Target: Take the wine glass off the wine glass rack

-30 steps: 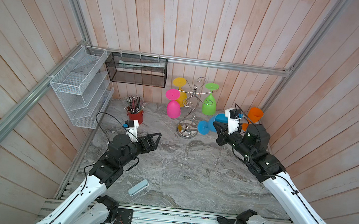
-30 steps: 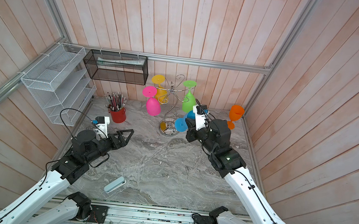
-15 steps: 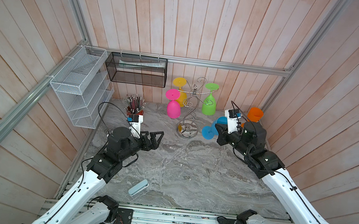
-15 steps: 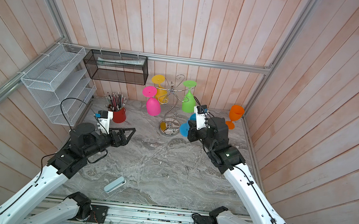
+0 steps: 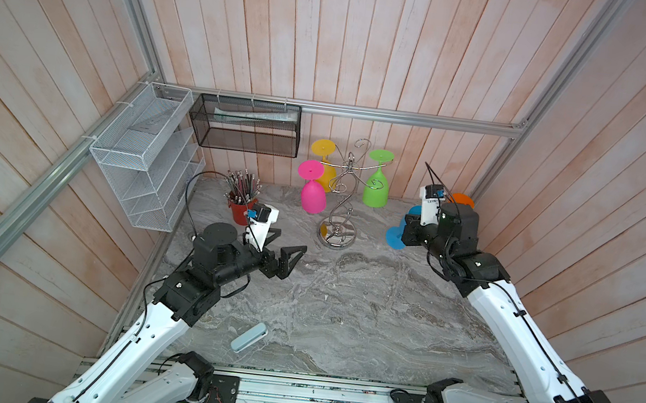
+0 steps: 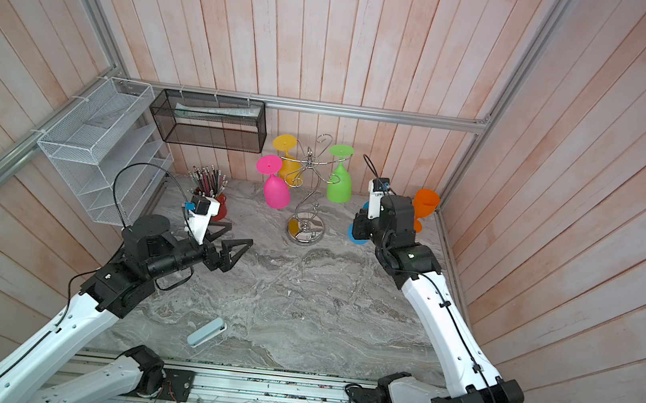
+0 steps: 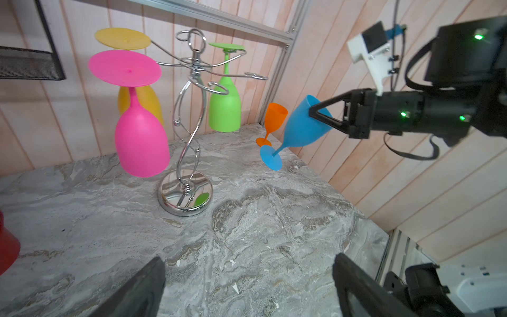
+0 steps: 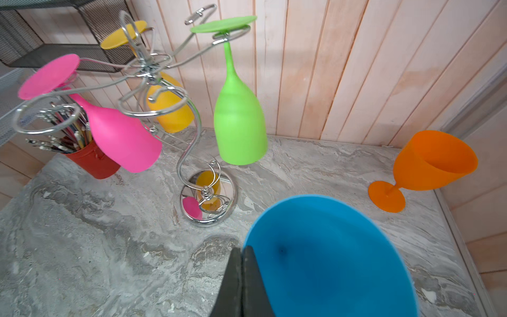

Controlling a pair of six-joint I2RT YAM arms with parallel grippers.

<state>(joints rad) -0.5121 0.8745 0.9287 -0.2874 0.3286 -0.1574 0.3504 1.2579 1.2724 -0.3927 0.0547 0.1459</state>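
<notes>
I see the blue wine glass's foot (image 5: 394, 237) lowest and the marble (image 8: 332, 177) beside the orange wine glass clear, so I keep lowering with my right gripper until that foot stands flat.
The chrome wine glass rack (image 5: 340, 202) (image 7: 192, 115) stands at the back of the marble table. A pink wine glass (image 5: 313, 195), a yellow one (image 5: 327, 169) and a green one (image 5: 376, 190) hang upside down from its hooks. My right gripper (image 7: 315, 114) (image 8: 242, 274) is shut on the rim of a blue wine glass (image 7: 301, 126) (image 8: 329, 260). That glass is off the rack, to its right, tilted with its foot (image 5: 395, 236) low. My left gripper (image 5: 286, 248) (image 7: 248, 263) hangs open and empty over the table, left of the rack.
An orange wine glass (image 6: 424, 206) (image 8: 430, 164) stands upright by the right wall. A red pencil cup (image 5: 239, 211) sits behind my left wrist. A pale blue case (image 5: 249, 337) lies near the front edge. A white wire shelf (image 5: 141, 163) and black mesh basket (image 5: 245, 124) hang on the walls.
My right gripper has carried the blue glass a little to the right, away from the rack. My left gripper has moved forward and right toward the rack, still open.
</notes>
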